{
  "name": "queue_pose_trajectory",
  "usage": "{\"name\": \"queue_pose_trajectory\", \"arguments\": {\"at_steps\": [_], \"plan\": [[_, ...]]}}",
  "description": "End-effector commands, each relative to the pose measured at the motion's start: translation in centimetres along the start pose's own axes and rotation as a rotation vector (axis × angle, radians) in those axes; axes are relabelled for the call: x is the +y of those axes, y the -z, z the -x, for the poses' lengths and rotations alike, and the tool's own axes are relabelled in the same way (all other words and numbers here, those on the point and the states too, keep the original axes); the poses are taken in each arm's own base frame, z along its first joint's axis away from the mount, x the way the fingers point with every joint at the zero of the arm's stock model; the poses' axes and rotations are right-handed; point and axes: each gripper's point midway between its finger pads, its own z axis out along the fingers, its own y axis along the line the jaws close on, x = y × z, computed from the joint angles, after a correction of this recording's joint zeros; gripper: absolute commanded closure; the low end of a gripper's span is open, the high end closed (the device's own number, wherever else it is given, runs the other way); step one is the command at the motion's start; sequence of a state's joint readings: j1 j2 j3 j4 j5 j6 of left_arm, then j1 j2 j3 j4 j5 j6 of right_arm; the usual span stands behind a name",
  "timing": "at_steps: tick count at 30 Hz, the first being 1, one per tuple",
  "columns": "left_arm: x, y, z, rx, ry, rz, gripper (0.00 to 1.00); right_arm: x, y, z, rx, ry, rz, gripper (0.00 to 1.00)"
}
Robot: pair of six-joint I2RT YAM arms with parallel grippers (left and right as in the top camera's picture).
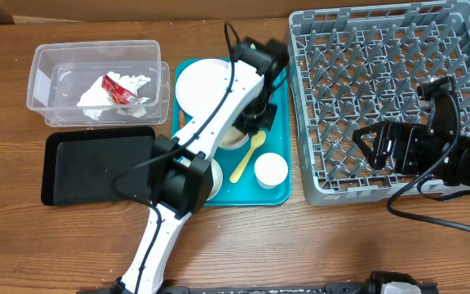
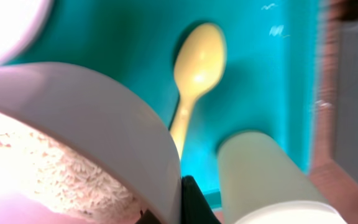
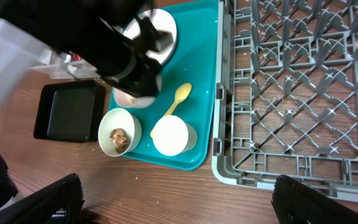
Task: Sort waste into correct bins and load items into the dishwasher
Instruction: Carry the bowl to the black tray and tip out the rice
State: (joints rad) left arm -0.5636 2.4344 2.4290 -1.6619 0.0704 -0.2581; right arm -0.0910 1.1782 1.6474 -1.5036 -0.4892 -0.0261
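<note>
Next, I empty the white-pink bowl in my left gripper into the black tray (image 1: 96, 167) before I put the bowl in the rack, because it has rice grains (image 2: 73, 171) in it.
My left gripper (image 1: 247, 122) is over the teal tray (image 1: 277, 189), shut on the rim of a white-pink bowl (image 2: 98, 112) that holds rice grains (image 2: 61, 180). The yellow spoon (image 1: 247, 157) and the white cup (image 1: 270, 170) lie beside it on the tray. The plate (image 1: 202, 82) is at the tray's far end. A second bowl (image 3: 119, 134) holds the brown food lump. The red wrapper with tissue (image 1: 119, 90) lies in the clear tub (image 1: 47, 57). The black tray (image 1: 96, 163) is bare. My right gripper (image 1: 374, 147) is open over the front of the grey rack (image 1: 382, 49). The brown stick is out of view.
The teal tray sits between the two bins on the left and the rack on the right. Bare wooden table (image 1: 317, 245) runs along the front. My left arm (image 1: 210, 122) crosses the tray and hides part of the second bowl in the overhead view.
</note>
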Motion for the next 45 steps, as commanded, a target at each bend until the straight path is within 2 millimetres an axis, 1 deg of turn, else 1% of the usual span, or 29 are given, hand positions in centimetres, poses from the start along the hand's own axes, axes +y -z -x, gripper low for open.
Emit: {"name": "queue_pose_trajectory", "arguments": {"at_steps": [1,2,3,4,5,7,8,10,11,12,13,14,15,16,18,20,21,23,24,25,28,30,33,36,38,40,42,44,45], "plan": [[0.5,6.2,1.6,-0.177,-0.079,-0.075,0.96,0.0,0.3,0.3,-0.017,0.012,-0.006,0.00],[1.2,7.6,1.7,-0.213,-0.063,-0.087,0.96,0.0,0.3,0.3,-0.016,0.012,-0.007,0.00],[2.5,9.5,1.5,-0.255,-0.036,-0.102,0.96,0.0,0.3,0.1,-0.012,0.009,-0.007,0.00],[3.2,10.6,1.3,-0.278,-0.021,-0.114,0.96,0.0,0.3,0.1,-0.009,0.008,-0.007,0.00],[4.4,12.3,1.0,-0.318,0.005,-0.132,0.96,0.0,0.3,0.0,-0.006,0.006,-0.007,0.00],[7.6,16.4,-0.4,-0.412,0.070,-0.147,0.96,0.0,0.3,-0.1,-0.003,0.004,-0.007,0.00],[11.3,19.7,-3.2,-0.486,0.123,-0.131,0.96,0.0,0.3,-0.1,-0.004,0.005,-0.007,0.00],[14.2,20.4,-6.0,-0.486,0.185,-0.116,0.96,0.0,0.3,-0.1,-0.003,0.004,-0.007,0.00],[16.5,20.0,-8.5,-0.464,0.231,-0.105,0.96,0.0,0.3,-0.1,-0.004,0.005,-0.007,0.00],[17.4,19.6,-9.6,-0.448,0.257,-0.103,0.96,0.0,0.3,-0.1,-0.004,0.005,-0.007,0.00],[18.8,18.8,-11.3,-0.420,0.299,-0.105,0.96,0.0,0.3,-0.1,-0.004,0.005,-0.007,0.00],[19.9,17.8,-12.9,-0.388,0.325,-0.133,0.96,0.0,0.3,-0.1,-0.004,0.005,-0.007,0.00],[20.6,16.2,-14.7,-0.352,0.333,-0.211,0.96,0.0,0.3,-0.1,-0.004,0.005,-0.007,0.00],[20.8,14.9,-15.6,-0.335,0.323,-0.290,0.96,0.0,0.3,-0.1,-0.004,0.005,-0.007,0.00],[20.8,12.8,-16.0,-0.340,0.305,-0.425,0.96,0.0,0.3,-0.1,-0.004,0.005,-0.007,0.00],[20.7,11.3,-15.6,-0.358,0.293,-0.504,0.96,0.0,0.3,-0.1,-0.004,0.004,-0.007,0.00],[20.9,9.8,-15.3,-0.365,0.306,-0.544,0.96,0.0,0.3,-0.1,-0.003,0.004,-0.006,0.00],[21.2,7.7,-14.8,-0.374,0.319,-0.575,0.96,0.2,0.3,-0.1,-0.001,0.003,0.004,0.00],[21.2,6.2,-14.3,-0.383,0.324,-0.599,0.96,0.3,0.3,-0.2,0.000,0.002,0.008,0.00],[21.2,5.3,-14.0,-0.395,0.321,-0.609,0.96,0.3,0.3,-0.2,0.000,0.002,0.008,0.00],[21.5,3.1,-13.2,-0.420,0.309,-0.611,0.96,0.3,0.3,-0.2,0.001,0.002,0.008,0.00],[21.7,2.2,-12.9,-0.436,0.304,-0.603,0.96,0.3,0.3,-0.2,0.002,0.001,0.008,0.00],[21.6,1.7,-12.1,-0.486,0.287,-0.626,0.96,0.3,0.3,-0.3,0.004,0.000,0.008,0.00],[21.5,2.8,-11.1,-0.569,0.271,-0.689,0.96,0.3,0.3,-0.3,0.007,-0.001,0.008,0.00],[21.9,3.8,-10.8,-0.623,0.277,-0.733,0.96,0.3,0.3,-0.4,0.011,-0.004,0.008,0.00],[23.3,4.8,-11.0,-0.689,0.310,-0.778,0.96,0.3,0.3,-0.4,0.010,-0.003,0.007,0.00],[25.5,6.2,-11.8,-0.779,0.381,-0.841,0.96,0.3,0.3,-0.4,0.010,-0.003,0.007,0.00],[26.7,6.1,-12.5,-0.793,0.427,-0.849,0.96,0.3,0.3,-0.4,0.010,-0.003,0.007,0.00],[27.5,5.7,-12.7,-0.792,0.456,-0.852,0.96,0.3,0.3,-0.4,0.010,-0.003,0.007,0.00]]}}
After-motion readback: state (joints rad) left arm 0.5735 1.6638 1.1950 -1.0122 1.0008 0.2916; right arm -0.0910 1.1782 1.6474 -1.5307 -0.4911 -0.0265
